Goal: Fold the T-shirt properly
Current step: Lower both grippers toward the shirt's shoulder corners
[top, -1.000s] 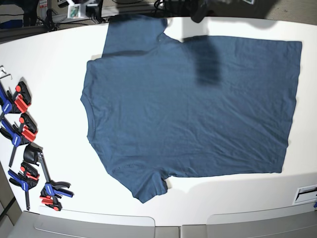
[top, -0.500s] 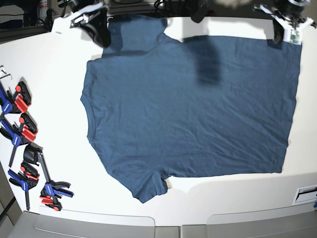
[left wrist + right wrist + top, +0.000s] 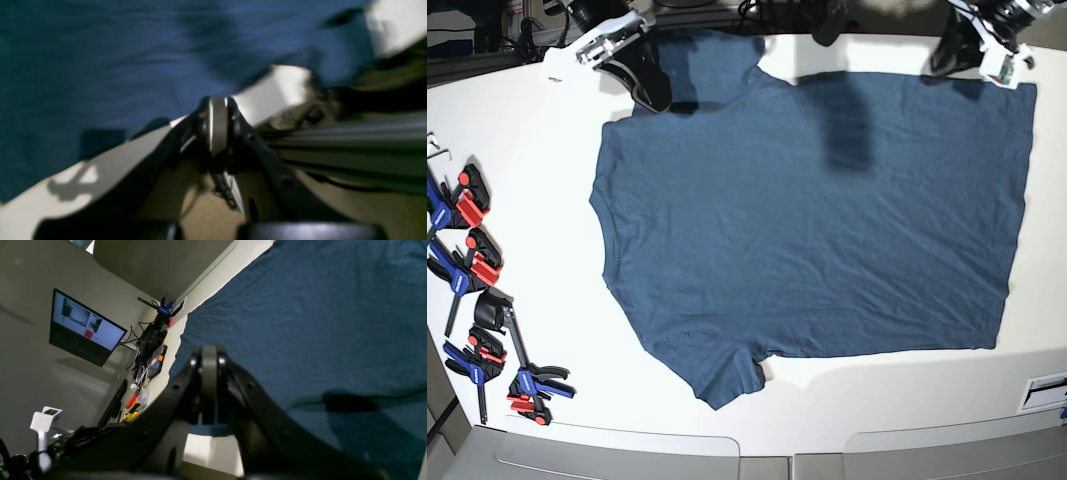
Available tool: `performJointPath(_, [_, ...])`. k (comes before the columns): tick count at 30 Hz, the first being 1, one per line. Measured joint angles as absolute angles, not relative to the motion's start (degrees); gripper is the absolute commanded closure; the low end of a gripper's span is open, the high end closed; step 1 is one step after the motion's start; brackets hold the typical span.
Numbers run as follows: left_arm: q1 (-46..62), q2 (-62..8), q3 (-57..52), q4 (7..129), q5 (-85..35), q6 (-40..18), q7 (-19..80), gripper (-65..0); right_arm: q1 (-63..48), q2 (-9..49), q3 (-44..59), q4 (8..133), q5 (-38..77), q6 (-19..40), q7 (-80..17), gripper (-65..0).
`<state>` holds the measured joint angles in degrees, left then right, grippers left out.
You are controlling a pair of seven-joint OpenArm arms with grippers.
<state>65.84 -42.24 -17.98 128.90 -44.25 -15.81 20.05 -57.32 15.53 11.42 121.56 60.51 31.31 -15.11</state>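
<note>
My left gripper needs to open and move to the hem's upper corner (image 3: pixel 1031 89) before folding, because it is hanging closed over the T-shirt's edge (image 3: pixel 970 80) nearest my base, short of that corner.
The dark navy T-shirt (image 3: pixel 817 210) lies spread flat on the white table (image 3: pixel 537 150), neck to the left and hem to the right. My right gripper (image 3: pixel 655 98) hangs shut at the far left, over the edge of the upper sleeve; the right wrist view shows its fingertips (image 3: pixel 209 351) pressed together above the T-shirt (image 3: pixel 300 323). My left gripper (image 3: pixel 941 60) is shut at the far right, near the hem's upper corner. In the blurred left wrist view its closed tips (image 3: pixel 218 103) sit over the edge of the T-shirt (image 3: pixel 100 66). Neither holds cloth.
Several red, blue and black clamps (image 3: pixel 472 270) lie along the table's left edge. A slot with a white label (image 3: pixel 1045 390) sits at the near right corner. Cables and gear crowd the far edge, and a monitor (image 3: pixel 83 328) hangs on the wall.
Both arms have come in from the far edge. The right gripper has moved down over the sleeve; the left has shifted left along the far edge. The T-shirt has not moved.
</note>
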Motion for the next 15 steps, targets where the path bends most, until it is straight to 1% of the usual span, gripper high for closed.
performJointPath(4, [65.84, -42.22, -18.85, 128.9, -47.4, -27.31, 25.98, 0.0, -57.32, 15.53, 12.6, 121.56, 60.49, 31.33, -15.14, 0.0])
performJointPath(6, [65.82, -42.22, -20.56, 128.9, -47.62, -31.81, 28.69, 0.0, -57.14, 15.35, 15.0, 121.56, 60.47, 31.33, -15.2, 0.0])
performJointPath(9, [65.84, -42.22, -24.62, 128.9, -47.29, -34.17, 30.11, 0.0, -55.77, 14.26, 20.16, 121.56, 60.47, 31.33, -15.38, 0.0])
performJointPath(12, [65.84, -42.22, -28.84, 128.9, -47.27, -34.37, 29.93, 0.0, -54.41, 13.98, 24.69, 121.56, 60.71, 31.35, -16.29, 0.0])
performJointPath(15, [65.84, -42.22, -32.05, 128.9, -47.11, -34.39, 29.67, 0.0, -53.95, 13.96, 26.89, 121.56, 60.69, 31.35, -18.33, 0.0])
